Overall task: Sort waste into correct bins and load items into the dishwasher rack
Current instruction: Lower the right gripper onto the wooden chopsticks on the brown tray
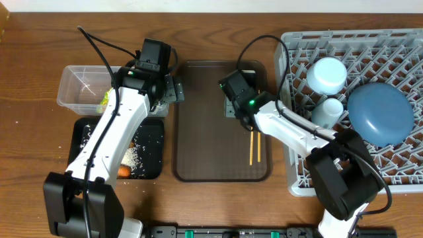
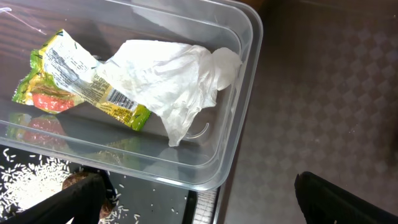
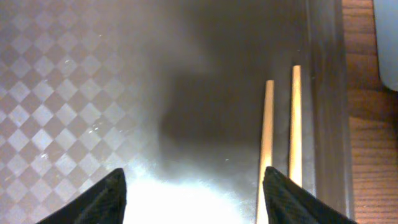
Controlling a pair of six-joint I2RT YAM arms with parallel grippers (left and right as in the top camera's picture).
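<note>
I should use my right gripper to pull the inner chopstick toward the tray's middle [image 1: 223, 125] before gripping it again, because the two chopsticks [image 1: 255, 147] lie close together along the brown tray's rim.
The clear tub [image 2: 242, 124] holds a yellow-green wrapper [image 2: 68, 81] and crumpled white paper [image 2: 168, 81]. My left gripper [image 2: 202, 205] hangs open and empty over the tub's corner, where it meets the black tray [image 1: 151, 142]. Rice crumbs [image 2: 31, 177] and a brown lump [image 2: 74, 182] lie in that tray, beside an orange piece [image 1: 123, 172]. My right gripper [image 3: 194, 199] is open low over the brown tray [image 1: 211, 145], its right finger [image 3: 298, 199] next to the two chopsticks [image 3: 267, 137]. The grey rack [image 1: 396, 172] carries a dark-blue plate [image 1: 379, 114], a light-blue bowl [image 1: 327, 74] and a pale cup [image 1: 328, 111].
The brown serving tray sits between the two bins on the left and the rack on the right. Its right rim [image 3: 326, 93] runs just past the chopsticks, with a strip of wooden table [image 3: 367, 155] beyond. Black cables loop above both arms.
</note>
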